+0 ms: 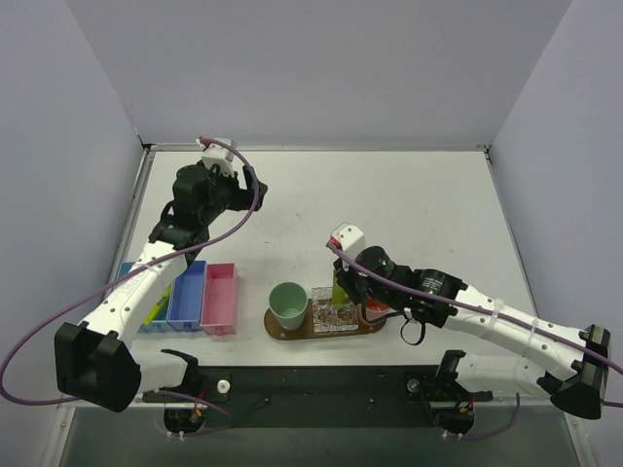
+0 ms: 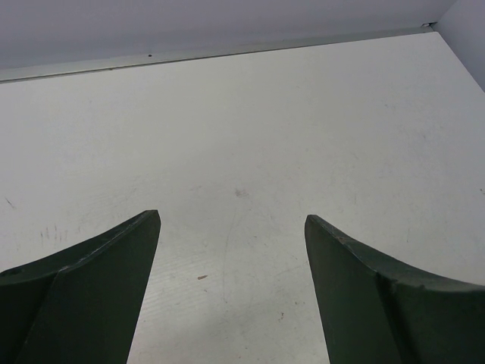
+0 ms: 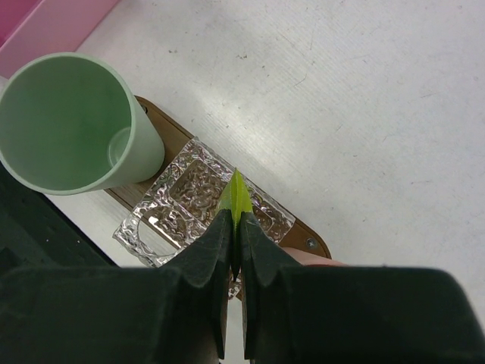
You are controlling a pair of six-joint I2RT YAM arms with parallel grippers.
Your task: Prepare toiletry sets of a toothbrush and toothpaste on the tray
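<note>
The green toothpaste tube (image 1: 338, 292) is hanging upright over the shiny square holder (image 1: 326, 311), free of the green cup. My right gripper goes on lowering the tube until it stands inside the shiny square holder.
The brown wooden tray (image 1: 277, 329) lies near the table's front edge. On it stand a green cup (image 1: 288, 305) and a shiny square holder (image 1: 334, 309). My right gripper (image 1: 343, 282) is shut on the crimped end of a green toothpaste tube (image 3: 236, 196) and holds it upright over the shiny square holder. The right wrist view also shows the green cup (image 3: 61, 121) and the tray (image 3: 311, 239). My left gripper (image 1: 255, 185) is open and empty over bare table at the back left; its jaws (image 2: 233, 220) stand wide apart. No pink toothbrush is in sight.
A pink bin (image 1: 219, 297) and a blue bin (image 1: 187, 292) stand left of the tray; another blue bin (image 1: 146, 302) holds green and yellow items. A reddish cup (image 1: 375, 313) sits on the tray's right end, partly under my right arm.
</note>
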